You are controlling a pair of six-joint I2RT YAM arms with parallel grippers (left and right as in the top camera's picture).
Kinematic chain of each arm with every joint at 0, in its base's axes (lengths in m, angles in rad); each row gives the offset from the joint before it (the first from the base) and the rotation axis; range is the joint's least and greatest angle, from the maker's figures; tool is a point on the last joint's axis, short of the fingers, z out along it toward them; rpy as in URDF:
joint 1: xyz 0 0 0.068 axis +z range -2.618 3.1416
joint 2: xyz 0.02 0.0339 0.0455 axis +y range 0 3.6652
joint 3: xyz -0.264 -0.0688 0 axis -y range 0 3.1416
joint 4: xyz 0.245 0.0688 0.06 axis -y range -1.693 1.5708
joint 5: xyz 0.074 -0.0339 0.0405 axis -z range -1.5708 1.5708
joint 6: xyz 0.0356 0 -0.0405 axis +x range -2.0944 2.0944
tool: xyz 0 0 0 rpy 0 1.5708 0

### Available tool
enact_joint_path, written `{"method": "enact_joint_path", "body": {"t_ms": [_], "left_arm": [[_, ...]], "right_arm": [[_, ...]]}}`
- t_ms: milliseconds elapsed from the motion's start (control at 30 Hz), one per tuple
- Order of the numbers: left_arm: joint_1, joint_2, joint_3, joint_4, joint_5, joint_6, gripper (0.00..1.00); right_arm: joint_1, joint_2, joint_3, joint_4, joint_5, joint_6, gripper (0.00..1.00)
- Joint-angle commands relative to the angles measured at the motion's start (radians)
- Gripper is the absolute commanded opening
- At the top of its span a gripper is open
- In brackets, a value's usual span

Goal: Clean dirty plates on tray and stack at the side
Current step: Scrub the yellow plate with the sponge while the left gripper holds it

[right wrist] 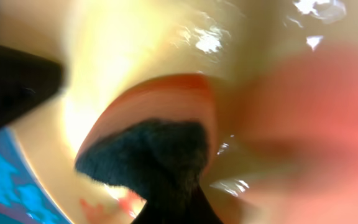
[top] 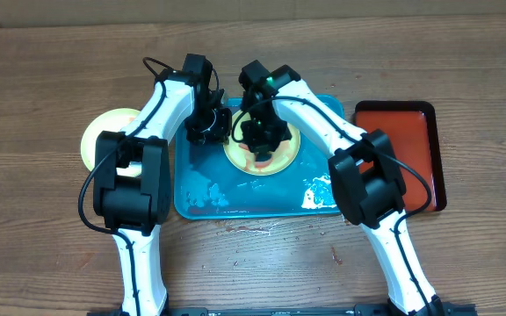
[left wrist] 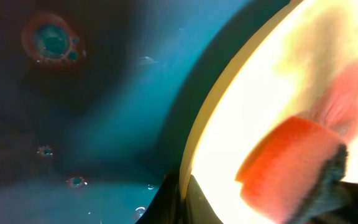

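My right gripper needs to take the sponge to the red tray [top: 416, 156] while my left gripper tilts the plate, because red sauce [top: 254, 164] is smeared on the plate under my sponge.
A light yellow-green plate [top: 237, 158] with red sauce smears lies on the wet turquoise tray [top: 235, 200]. My left gripper [top: 221, 132] is shut on the plate's left rim; in the left wrist view the rim [left wrist: 194, 149] runs between its fingers [left wrist: 182, 200]. My right gripper [top: 262, 140] is over the plate, shut on an orange sponge with a dark scouring side [right wrist: 151, 106], pressed on the plate's wet face [right wrist: 123, 43]. The sponge also shows in the left wrist view [left wrist: 288, 165]. A second yellow-green plate [top: 104, 132] lies on the table to the left of the tray. The pale blue-white plate is out of view.
A narrower red tray with a black rim [top: 402, 140] lies to the right of the turquoise tray. Water drops and white foam [top: 314, 195] sit on the turquoise tray's front part. Both arms cross over the tray's back half.
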Motion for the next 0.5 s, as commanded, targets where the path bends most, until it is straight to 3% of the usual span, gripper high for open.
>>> {"method": "enact_joint_path", "body": {"t_ms": [0, 233, 467], "left_arm": [[-0.006, -0.005, -0.017, 0.001, -0.008, 0.023, 0.04], [-0.006, -0.005, -0.017, 0.001, -0.008, 0.023, 0.04], [-0.006, -0.005, -0.017, 0.001, -0.008, 0.023, 0.04]], "right_arm": [[-0.042, 0.027, -0.003, -0.048, 0.219, 0.012, 0.04], [-0.047, 0.027, -0.003, -0.048, 0.578, 0.119, 0.04], [-0.016, 0.027, -0.003, 0.067, 0.695, 0.118, 0.04]]}}
